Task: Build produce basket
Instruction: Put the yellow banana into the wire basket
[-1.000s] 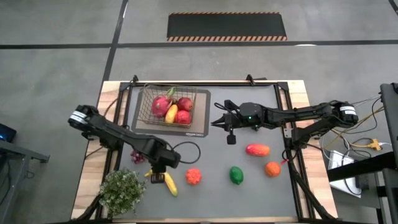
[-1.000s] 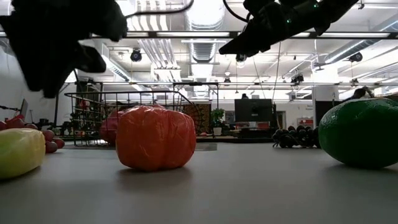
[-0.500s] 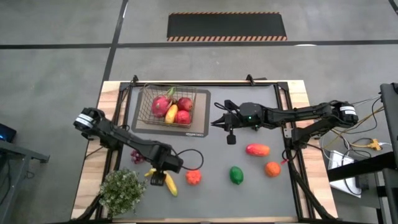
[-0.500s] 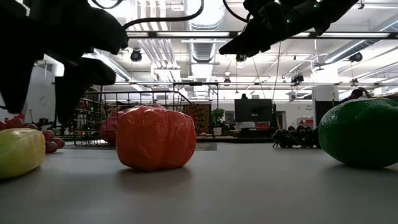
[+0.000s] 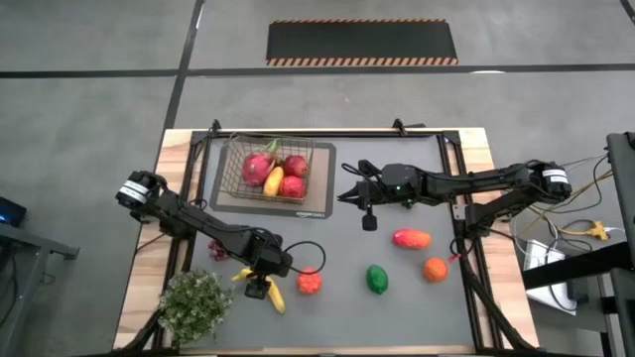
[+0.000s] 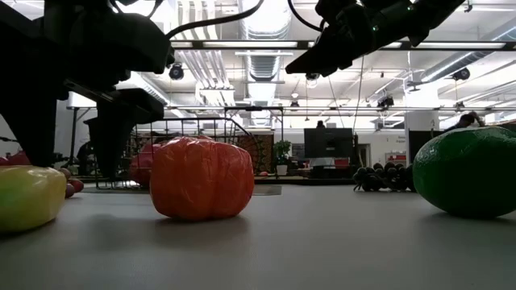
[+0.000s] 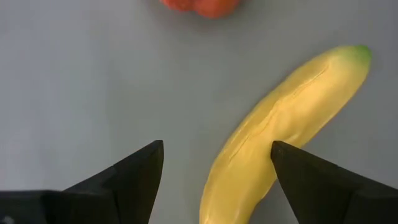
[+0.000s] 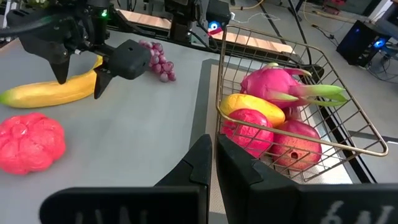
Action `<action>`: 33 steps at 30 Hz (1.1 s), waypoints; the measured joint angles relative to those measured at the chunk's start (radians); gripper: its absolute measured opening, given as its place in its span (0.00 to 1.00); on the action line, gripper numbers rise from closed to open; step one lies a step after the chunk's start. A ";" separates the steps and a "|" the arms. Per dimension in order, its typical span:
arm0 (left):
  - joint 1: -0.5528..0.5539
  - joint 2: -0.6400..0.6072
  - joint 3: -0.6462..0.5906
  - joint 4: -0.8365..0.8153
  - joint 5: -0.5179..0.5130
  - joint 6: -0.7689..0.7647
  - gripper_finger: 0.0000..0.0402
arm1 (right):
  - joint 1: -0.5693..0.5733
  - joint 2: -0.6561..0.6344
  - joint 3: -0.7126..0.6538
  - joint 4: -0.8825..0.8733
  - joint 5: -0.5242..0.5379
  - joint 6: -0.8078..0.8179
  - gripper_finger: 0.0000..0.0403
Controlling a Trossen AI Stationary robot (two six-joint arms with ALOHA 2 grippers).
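Observation:
The banana slants [image 7: 262,160] under one finger of the robot's left gripper, so the gripper should move toward the banana's end [image 5: 241,275] by the grapes and center its fingers before it closes.
The yellow banana [image 5: 270,295] lies on the grey table near its front left. My left gripper [image 7: 217,163] is open just above it, pointing down, one finger on either side of the banana's [image 7: 286,130] stem-side half; no touch shows. From the right wrist view the same fingers straddle the banana [image 8: 43,92]. The wire basket [image 5: 233,159] stands at the far left on a flat mat and holds a pink dragon fruit [image 5: 258,167], a yellow mango [image 5: 274,180] and two red apples. My right gripper [image 5: 344,195] hovers shut, to the right of the basket.
A red-orange fruit [image 5: 309,282], a green one [image 5: 377,279], an orange [image 5: 434,269] and a red-yellow mango [image 5: 411,239] lie along the front right. Purple grapes [image 5: 218,249] lie left of the banana, and a potted plant [image 5: 195,302] stands at the front-left corner.
My left gripper has opened and come down over the banana, shifting slightly toward the table's near edge. The banana has shifted slightly to the right.

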 joint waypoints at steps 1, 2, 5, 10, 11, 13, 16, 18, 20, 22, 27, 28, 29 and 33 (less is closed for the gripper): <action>0.000 0.000 -0.004 0.008 -0.009 0.000 0.70 | 0.000 0.000 0.000 0.000 0.000 0.000 0.03; 0.000 -0.001 -0.008 0.016 -0.012 0.000 0.70 | 0.000 0.000 0.000 0.000 0.000 0.000 0.03; 0.001 -0.002 -0.021 0.037 -0.005 -0.012 0.70 | 0.000 0.000 0.000 0.000 0.000 0.002 0.03; 0.000 -0.023 -0.016 -0.007 0.058 -0.026 0.70 | 0.000 0.000 0.000 0.001 0.000 0.002 0.03; -0.001 -0.036 -0.012 -0.009 0.059 -0.026 0.70 | 0.000 0.000 0.000 0.001 0.000 0.002 0.03; -0.003 -0.063 0.005 -0.008 0.060 -0.026 0.70 | 0.000 0.000 0.000 0.002 0.000 0.002 0.03; -0.013 -0.096 0.016 -0.022 0.061 -0.026 0.70 | 0.000 0.000 0.000 0.009 0.000 0.011 0.03; -0.027 -0.102 0.015 -0.038 0.063 -0.026 0.70 | 0.000 0.000 0.000 0.009 0.000 0.013 0.03; -0.047 -0.107 0.005 -0.063 0.063 -0.026 0.70 | 0.000 0.000 0.000 0.009 0.001 0.013 0.03; -0.066 -0.096 -0.002 -0.057 0.066 -0.026 0.70 | 0.000 0.000 0.000 0.009 0.000 0.018 0.03; -0.086 -0.072 -0.035 -0.006 0.064 -0.026 0.70 | 0.000 0.000 0.000 0.009 0.000 0.018 0.03; -0.087 -0.072 -0.047 -0.002 0.062 -0.027 0.70 | 0.000 0.000 0.000 0.009 0.000 0.018 0.03; -0.087 -0.072 -0.060 0.001 0.060 -0.030 0.70 | 0.000 0.000 0.000 0.009 0.001 0.018 0.03; -0.086 -0.072 -0.095 0.030 0.036 -0.035 0.70 | 0.000 0.000 0.000 0.008 0.001 0.020 0.03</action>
